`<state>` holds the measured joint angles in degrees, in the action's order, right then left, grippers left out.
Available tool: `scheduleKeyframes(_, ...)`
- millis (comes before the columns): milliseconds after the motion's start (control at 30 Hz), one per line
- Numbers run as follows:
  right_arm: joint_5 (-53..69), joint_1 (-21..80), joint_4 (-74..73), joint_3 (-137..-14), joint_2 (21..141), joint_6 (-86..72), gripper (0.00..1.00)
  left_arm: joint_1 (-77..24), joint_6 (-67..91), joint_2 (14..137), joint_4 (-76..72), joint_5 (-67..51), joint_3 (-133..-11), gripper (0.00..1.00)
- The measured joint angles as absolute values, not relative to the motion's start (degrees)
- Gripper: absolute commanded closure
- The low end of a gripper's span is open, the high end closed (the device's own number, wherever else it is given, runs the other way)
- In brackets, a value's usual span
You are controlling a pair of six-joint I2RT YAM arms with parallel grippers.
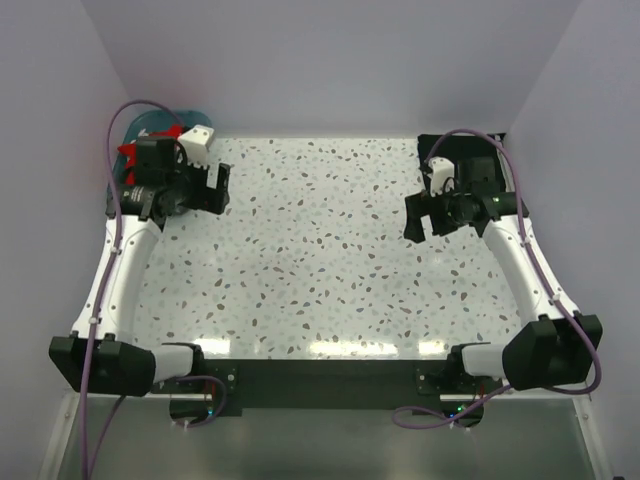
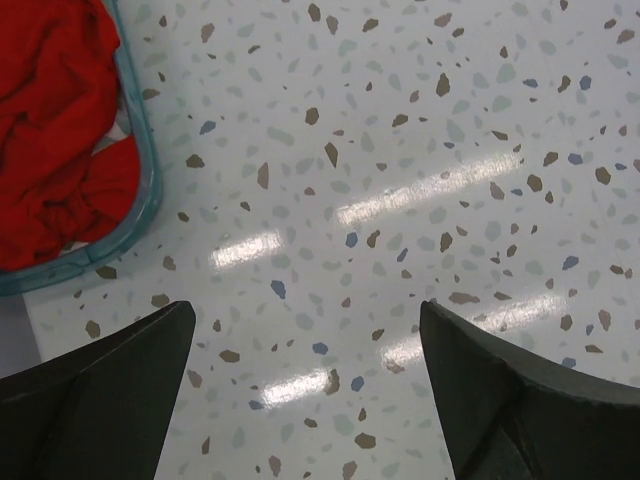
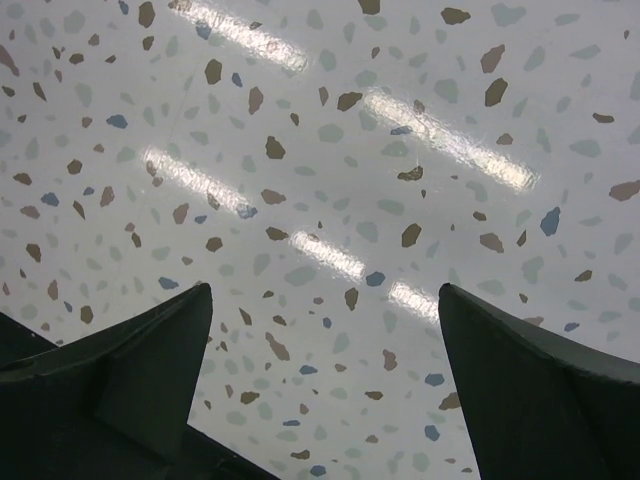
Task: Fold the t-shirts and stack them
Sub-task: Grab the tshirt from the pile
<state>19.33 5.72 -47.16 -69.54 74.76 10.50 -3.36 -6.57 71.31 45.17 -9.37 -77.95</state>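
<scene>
The red t-shirt lies uncovered in the teal basin next to my open left gripper. I should keep reaching in until my fingers close on the t-shirt's folds.
A bright red t-shirt lies crumpled inside the teal basin at the table's far left corner; the top view shows a bit of that red t-shirt beside the left arm. A black, straight-edged tray lies at the far right corner, mostly hidden under the right arm. My left gripper hovers just right of the basin, open and empty. Over bare table on the right side, my right gripper is also open with nothing between its fingers.
The speckled white tabletop stretches between the two grippers. Pale walls close in the back and both sides. A dark strip runs along the near edge between the arm bases.
</scene>
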Motion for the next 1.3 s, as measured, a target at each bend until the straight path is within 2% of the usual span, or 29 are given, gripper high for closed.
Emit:
scheduleKeyframes(167,19.27,5.72,-48.93,-70.74,76.16,12.16,0.01,-1.32,-6.68,80.55,47.72,-11.79,-86.24,0.00)
scheduleKeyframes(533,18.63,5.72,-50.28,-73.08,79.18,15.16,0.01,12.34,-9.96,112.75,48.07,-17.04,-122.69,0.00)
scheduleKeyframes(567,18.46,5.72,-50.54,-73.08,79.94,15.49,0.01,14.35,-11.16,117.75,46.28,-16.10,-125.71,0.03)
scheduleKeyframes(1100,15.92,5.72,-52.51,-75.40,86.39,16.16,0.01,14.44,-16.32,133.03,33.26,-11.94,-124.44,0.17)
scheduleKeyframes(1200,15.51,5.72,-52.86,-76.31,87.22,16.58,0.01,14.44,-16.71,135.92,32.38,-11.33,-124.46,0.25)
scheduleKeyframes(1300,14.87,5.72,-53.23,-76.66,87.37,16.97,0.01,14.44,-17.32,137.62,31.86,-10.90,-124.46,0.46)
